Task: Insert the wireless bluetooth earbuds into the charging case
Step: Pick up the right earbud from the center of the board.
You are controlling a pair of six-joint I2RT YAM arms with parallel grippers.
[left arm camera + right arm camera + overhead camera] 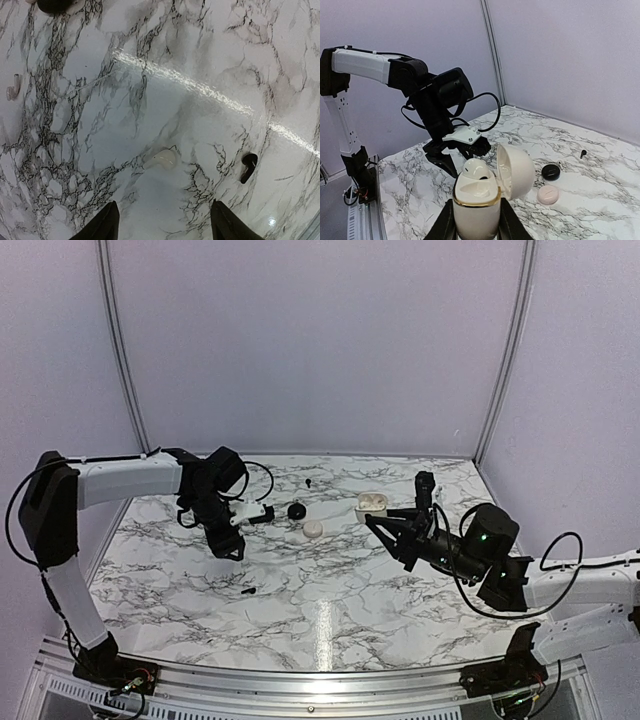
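Note:
The cream-white earbud is lying flat and its stem points across the opening of my left gripper. Next, I turn the earbud [166, 158], and then grip it across its narrow width.
My right gripper [476, 226] is shut on the cream-white charging case [476, 210] and holds it upright above the table, lid open. One cream-white earbud [476, 169] sits in a socket. The case shows in the top view [372, 502] at my right gripper [380, 515]. My left gripper [164, 204] is open and empty, hovering above the table. A second cream-white earbud [161, 159] lies on the marble just ahead of its fingers. A black earbud [248, 167] lies to the right of it, also seen in the top view [248, 591].
A black round puck [296, 510] and a pinkish round piece [313, 529] lie mid-table between the arms. A small dark stub [308, 482] lies farther back. A pale small piece [12, 87] lies at the left of the left wrist view.

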